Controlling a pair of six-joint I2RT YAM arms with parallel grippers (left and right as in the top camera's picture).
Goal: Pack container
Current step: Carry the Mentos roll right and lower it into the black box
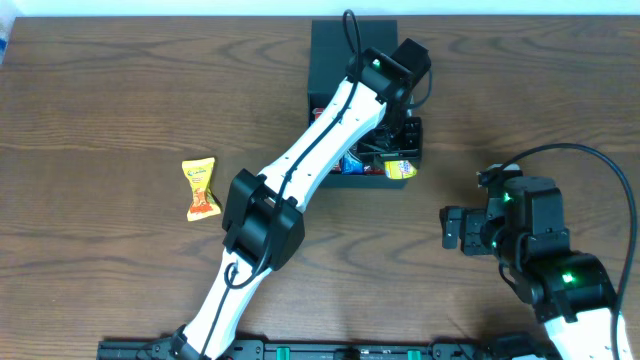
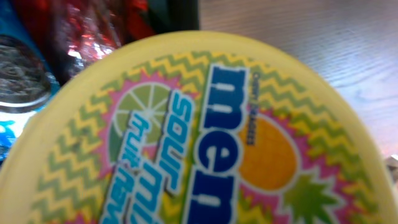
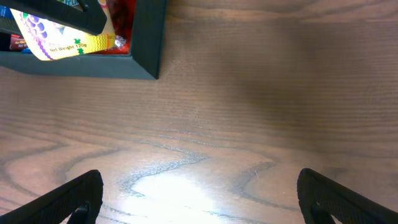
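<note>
The yellow candy tub point(image 1: 401, 169) is hanging at the container's front corner point(image 1: 398, 183) next to the packets. My left gripper goes on moving it gently in and down until it sits inside.
The dark teal container point(image 1: 352, 45) stands at the back centre with its flap lid open behind it; its corner also shows in the right wrist view point(image 3: 147, 57). Several snack packets lie inside. My left gripper point(image 1: 402, 140) is above the container's front right corner, holding a round yellow candy tub point(image 1: 400, 170). The tub's printed lid point(image 2: 205, 137) fills the left wrist view and hides the jaws. The tub's yellow side shows in the right wrist view point(image 3: 62, 38). My right gripper point(image 1: 455, 228) is open and empty just above the table point(image 3: 199, 193), to the right of the container.
A yellow and orange snack packet point(image 1: 200, 188) lies on the wooden table point(image 1: 100, 120) at the left. Red point(image 2: 93, 31) and blue point(image 2: 18, 68) packets sit in the container. My left arm crosses the table middle diagonally.
</note>
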